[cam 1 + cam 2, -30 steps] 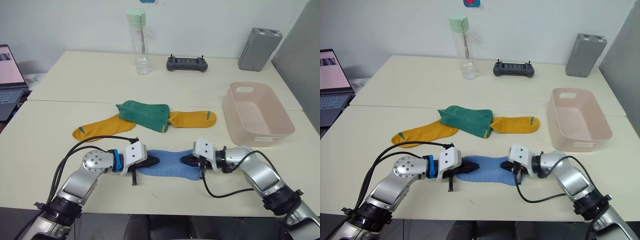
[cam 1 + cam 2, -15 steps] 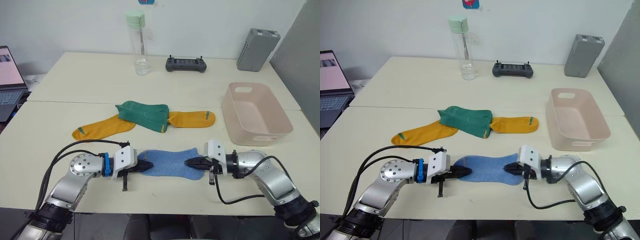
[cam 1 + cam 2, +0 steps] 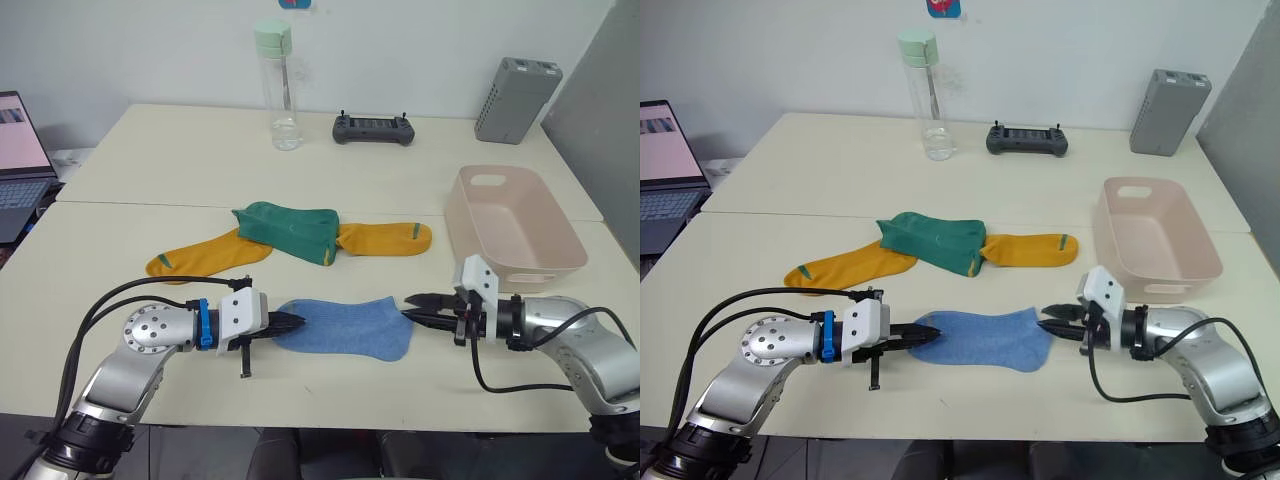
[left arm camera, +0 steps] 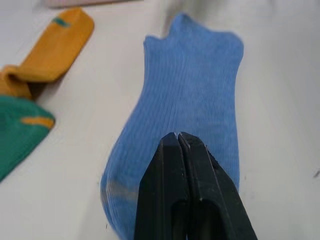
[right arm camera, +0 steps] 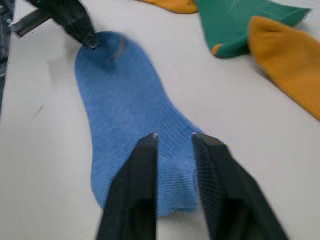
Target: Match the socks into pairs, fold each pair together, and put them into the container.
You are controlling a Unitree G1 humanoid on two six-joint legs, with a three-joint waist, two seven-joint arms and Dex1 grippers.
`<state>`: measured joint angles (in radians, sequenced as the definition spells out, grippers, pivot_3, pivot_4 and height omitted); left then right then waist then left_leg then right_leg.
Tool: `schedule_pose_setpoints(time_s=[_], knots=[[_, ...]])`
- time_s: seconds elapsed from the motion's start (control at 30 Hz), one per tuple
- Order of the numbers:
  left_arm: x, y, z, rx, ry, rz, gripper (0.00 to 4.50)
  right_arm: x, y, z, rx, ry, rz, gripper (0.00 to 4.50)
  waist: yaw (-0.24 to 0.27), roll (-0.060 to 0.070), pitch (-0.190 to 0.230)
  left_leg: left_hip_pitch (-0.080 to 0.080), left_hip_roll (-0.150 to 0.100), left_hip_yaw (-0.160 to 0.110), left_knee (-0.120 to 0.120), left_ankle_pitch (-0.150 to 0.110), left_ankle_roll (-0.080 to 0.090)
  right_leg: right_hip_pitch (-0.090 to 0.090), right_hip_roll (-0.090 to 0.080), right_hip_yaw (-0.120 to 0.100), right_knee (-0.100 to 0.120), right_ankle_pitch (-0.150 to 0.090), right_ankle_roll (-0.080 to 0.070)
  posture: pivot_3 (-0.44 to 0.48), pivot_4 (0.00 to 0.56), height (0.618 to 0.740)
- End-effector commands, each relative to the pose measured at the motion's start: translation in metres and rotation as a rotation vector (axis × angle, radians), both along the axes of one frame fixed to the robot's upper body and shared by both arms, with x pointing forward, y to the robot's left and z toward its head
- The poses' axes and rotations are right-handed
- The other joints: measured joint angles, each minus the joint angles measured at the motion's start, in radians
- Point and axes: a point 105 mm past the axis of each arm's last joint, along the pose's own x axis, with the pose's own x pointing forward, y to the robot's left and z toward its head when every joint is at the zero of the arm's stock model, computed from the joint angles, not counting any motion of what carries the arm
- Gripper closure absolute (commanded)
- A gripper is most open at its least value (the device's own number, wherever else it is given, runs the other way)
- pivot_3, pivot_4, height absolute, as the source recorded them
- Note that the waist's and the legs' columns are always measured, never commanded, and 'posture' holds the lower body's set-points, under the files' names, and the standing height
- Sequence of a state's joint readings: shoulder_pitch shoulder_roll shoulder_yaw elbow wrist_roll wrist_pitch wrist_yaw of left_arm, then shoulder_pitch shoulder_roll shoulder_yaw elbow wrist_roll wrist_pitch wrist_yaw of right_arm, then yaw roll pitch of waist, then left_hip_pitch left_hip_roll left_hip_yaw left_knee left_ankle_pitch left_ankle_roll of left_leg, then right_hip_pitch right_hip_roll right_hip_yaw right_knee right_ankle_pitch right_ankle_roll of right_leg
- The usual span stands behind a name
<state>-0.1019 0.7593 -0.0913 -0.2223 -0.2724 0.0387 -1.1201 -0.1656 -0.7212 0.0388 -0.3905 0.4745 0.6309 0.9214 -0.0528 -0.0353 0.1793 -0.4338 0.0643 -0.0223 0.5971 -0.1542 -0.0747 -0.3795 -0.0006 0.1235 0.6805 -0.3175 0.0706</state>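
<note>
I expect the light blue sock (image 3: pixel 342 329) to double over into a short bundle when I fold it, since it lies thin and flat with a softly wrinkled cuff (image 5: pixel 176 177).
A light blue sock (image 3: pixel 345 327) lies flat near the table's front edge; I cannot tell whether a second one lies under it. My left gripper (image 3: pixel 298 322) is shut, its tip resting on the sock's toe end (image 4: pixel 190 85). My right gripper (image 3: pixel 408 306) is open at the sock's cuff end, with the cuff (image 5: pixel 175 172) just below its spread fingers. Behind, a dark green sock lies bunched over two mustard-yellow socks (image 3: pixel 205 257), (image 3: pixel 385 238). The pale pink container (image 3: pixel 548 262) stands at the right, with nothing in it.
At the back of the table stand a clear bottle (image 3: pixel 275 85) with a green cap, a black controller (image 3: pixel 373 127) and a grey ribbed box (image 3: pixel 512 98). A laptop (image 3: pixel 15 160) sits off the left edge. A seam (image 3: pixel 150 203) runs across the table.
Both grippers have slid apart along the blue sock, the left toward the toe, the right out to the cuff end. The sock now lies stretched out flatter.
</note>
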Motion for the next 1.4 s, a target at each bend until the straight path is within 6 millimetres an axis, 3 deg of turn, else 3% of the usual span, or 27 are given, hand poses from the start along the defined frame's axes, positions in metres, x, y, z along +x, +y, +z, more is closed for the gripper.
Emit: schedule_pose_setpoints(time_s=[0.03, 0.23, 0.33, 0.5, 0.8, 0.97, 1.07, 1.27, 1.4], knots=[[-0.005, -0.009, 0.01, -0.029, -0.019, -0.032, 4.5, 0.002, -0.005, -0.007, 0.005, 0.047, -0.068, 2.03, -0.001, 0.0, 0.0, 0.0, 0.0, 0.0, 0.0, 0.0, 0.0, 0.0, 0.0, 0.0, 0.0, 0.0, 0.0, 0.0, 0.15, 0.74], [-0.003, -0.016, 0.011, -0.039, -0.019, -0.054, 4.5, 0.008, 0.002, -0.032, -0.05, 0.128, -0.097, 0.03, -0.003, 0.0, 0.0, 0.0, 0.0, 0.0, 0.0, 0.0, 0.0, 0.0, 0.0, 0.0, 0.0, 0.0, 0.0, 0.0, 0.15, 0.74], [-0.001, -0.017, 0.009, -0.036, -0.033, -0.053, 4.5, 0.005, 0.008, -0.036, -0.065, 0.18, -0.096, 0.03, -0.005, 0.0, 0.0, 0.0, 0.0, 0.001, 0.001, 0.0, 0.0, 0.0, 0.0, 0.001, 0.0, 0.0, 0.0, 0.0, 0.15, 0.74], [0.001, -0.02, 0.01, -0.055, -0.042, -0.045, 4.5, -0.011, 0.016, -0.033, -0.064, 0.224, -0.023, 1.37, -0.004, 0.0, 0.0, 0.0, 0.0, 0.0, 0.0, 0.0, 0.0, 0.0, 0.0, 0.0, 0.0, 0.0, 0.0, 0.0, 0.15, 0.74], [0.009, -0.038, 0.01, -0.083, -0.05, -0.072, 4.5, 0.007, 0.003, -0.018, 0.019, 0.249, -0.106, 4.46, -0.003, 0.0, 0.0, 0.0, 0.0, 0.0, 0.002, 0.0, 0.0, 0.0, 0.001, 0.001, 0.0, 0.001, 0.002, 0.0, 0.15, 0.74], [0.019, -0.055, 0.005, -0.104, 0.027, -0.063, 4.5, 0.009, -0.013, -0.008, 0.034, 0.296, -0.09, 4.46, -0.002, 0.0, 0.0, 0.0, -0.001, 0.0, 0.002, 0.0, 0.0, 0.001, 0.001, 0.001, 0.0, 0.001, 0.002, 0.0, 0.15, 0.74], [0.028, -0.071, -0.009, -0.048, 0.025, -0.08, 4.5, 0.015, -0.021, -0.002, 0.022, 0.297, -0.08, 4.46, -0.002, 0.0, 0.0, -0.001, -0.001, -0.001, 0.003, 0.0, 0.0, 0.001, 0.001, 0.0, 0.0, 0.001, 0.002, 0.0, 0.15, 0.74], [0.035, -0.094, -0.023, -0.033, 0.052, -0.093, 4.5, 0.017, -0.014, 0.009, 0.051, 0.301, -0.047, 4.46, -0.005, 0.0, 0.0, -0.001, -0.001, -0.001, 0.003, 0.0, 0.0, 0.002, 0.002, 0.001, 0.0, 0.001, 0.002, 0.0, 0.15, 0.74], [0.041, -0.096, -0.039, 0.043, 0.042, -0.078, 4.5, 0.006, -0.002, 0.02, 0.098, 0.323, 0.026, 4.46, -0.003, 0.0, 0.0, -0.001, -0.001, -0.002, 0.003, 0.0, 0.0, 0.002, 0.002, 0.001, 0.0, 0.001, 0.002, 0.0, 0.15, 0.74]])
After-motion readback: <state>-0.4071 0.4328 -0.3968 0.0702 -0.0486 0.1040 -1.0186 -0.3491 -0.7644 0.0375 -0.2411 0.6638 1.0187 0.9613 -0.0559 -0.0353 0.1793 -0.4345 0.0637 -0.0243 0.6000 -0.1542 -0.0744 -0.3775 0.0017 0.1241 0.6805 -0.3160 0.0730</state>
